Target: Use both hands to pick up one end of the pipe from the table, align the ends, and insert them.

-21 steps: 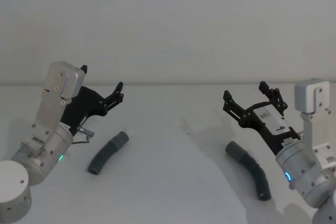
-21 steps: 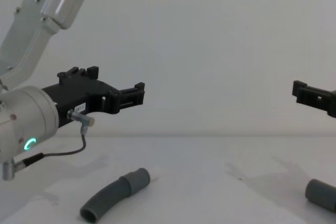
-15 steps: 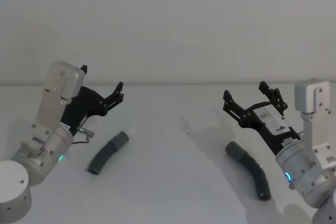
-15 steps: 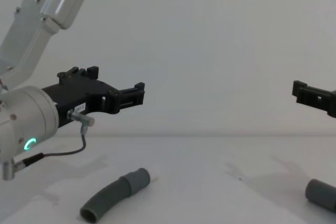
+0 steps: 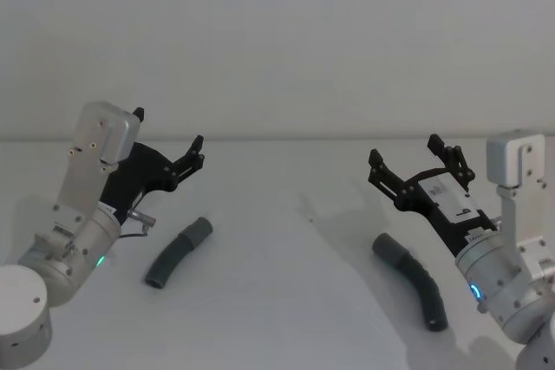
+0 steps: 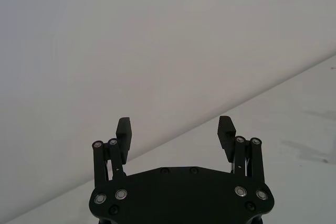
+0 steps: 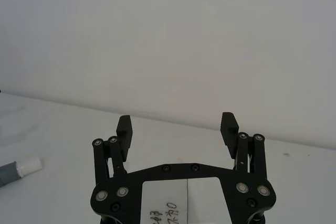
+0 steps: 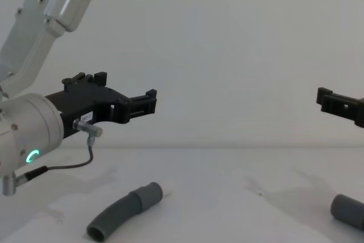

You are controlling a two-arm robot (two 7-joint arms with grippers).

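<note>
The white tip (image 8: 167, 190) sticks straight out of the cuff's opening, so I expect it to stay seated and come along when my left gripper lifts the grey cuff (image 8: 149, 196).
Two curved dark grey pieces of pipe lie apart on the white table (image 5: 286, 283). The left piece (image 5: 176, 253) has its smooth cuff (image 5: 199, 230) at the far end; the chest view shows this piece (image 8: 120, 212) low down. A white-tipped end (image 7: 29, 166) shows in the right wrist view. The right piece (image 5: 416, 282) has its cuff (image 5: 386, 249) toward the centre, and the chest view catches that cuff (image 8: 347, 210). My left gripper (image 5: 170, 129) hovers open above and behind the left piece. My right gripper (image 5: 404, 151) hovers open above the right piece. Both wrist views show the left gripper (image 6: 175, 129) and the right gripper (image 7: 177, 127) with nothing between the fingers.
A thin grey cable with a metal plug (image 8: 88, 130) hangs at my left wrist, close above the left piece. The table meets a plain white wall (image 5: 277, 41) behind. Open white surface lies between the two pieces.
</note>
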